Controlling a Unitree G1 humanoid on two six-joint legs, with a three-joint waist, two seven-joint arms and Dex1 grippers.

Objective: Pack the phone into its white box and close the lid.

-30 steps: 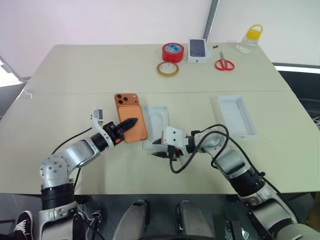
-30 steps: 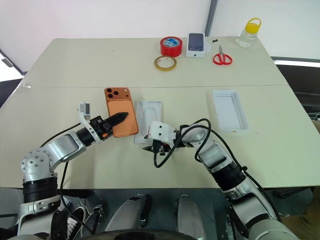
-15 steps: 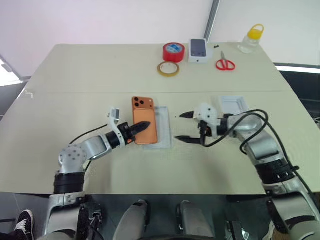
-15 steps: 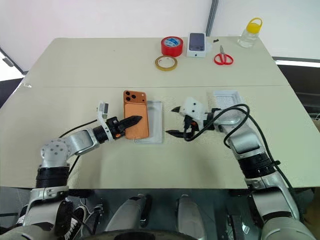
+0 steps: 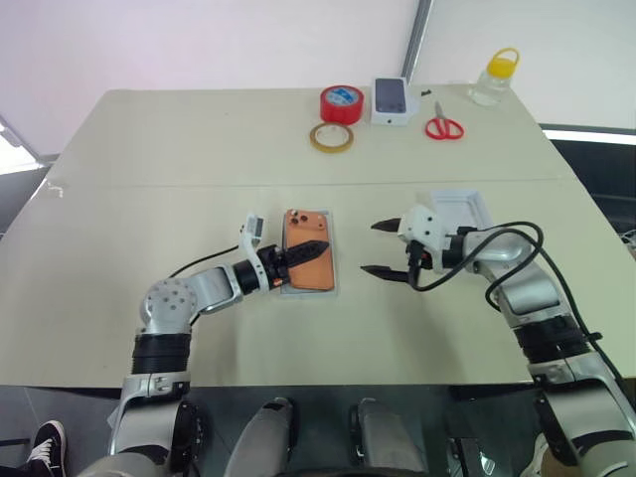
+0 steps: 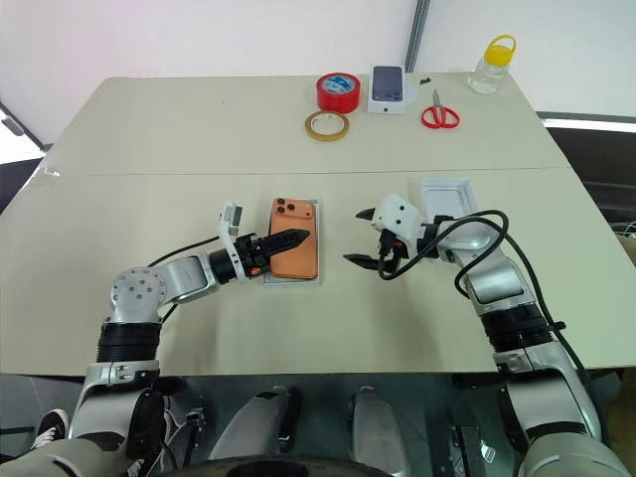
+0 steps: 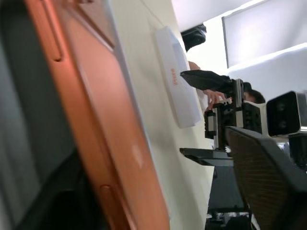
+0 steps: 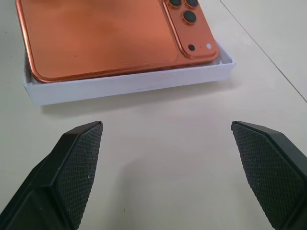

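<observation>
The white lid's side (image 5: pixel 460 208) has orange lettering (image 7: pixel 174 77) on it, so I should expect to see an orange printed phone on the lid's hidden side when I turn the lid.
The orange phone (image 5: pixel 310 274) lies back up in the white box (image 5: pixel 337 260) at the table's middle, its camera cluster at the far end. In the right wrist view the phone (image 8: pixel 105 33) sits slightly above the box wall (image 8: pixel 129 85). My left gripper (image 5: pixel 310 248) reaches in from the left, over the phone's middle. To the right of the box and clear of it, my right gripper (image 5: pixel 370 247) is open wide and points at it. The white lid (image 5: pixel 462 207) lies open side up behind the right gripper, partly hidden by it.
Along the far edge stand a red tape roll (image 5: pixel 342 103), a tan tape ring (image 5: pixel 332 137), a small white box picturing a dark phone (image 5: pixel 393 99), red scissors (image 5: pixel 445 127) and a yellow-capped bottle (image 5: pixel 494 79). A black cable loops off my right wrist.
The left gripper carried the phone rightwards from beside the box to over it. The right gripper left the box's near edge, swung right and opened wide.
</observation>
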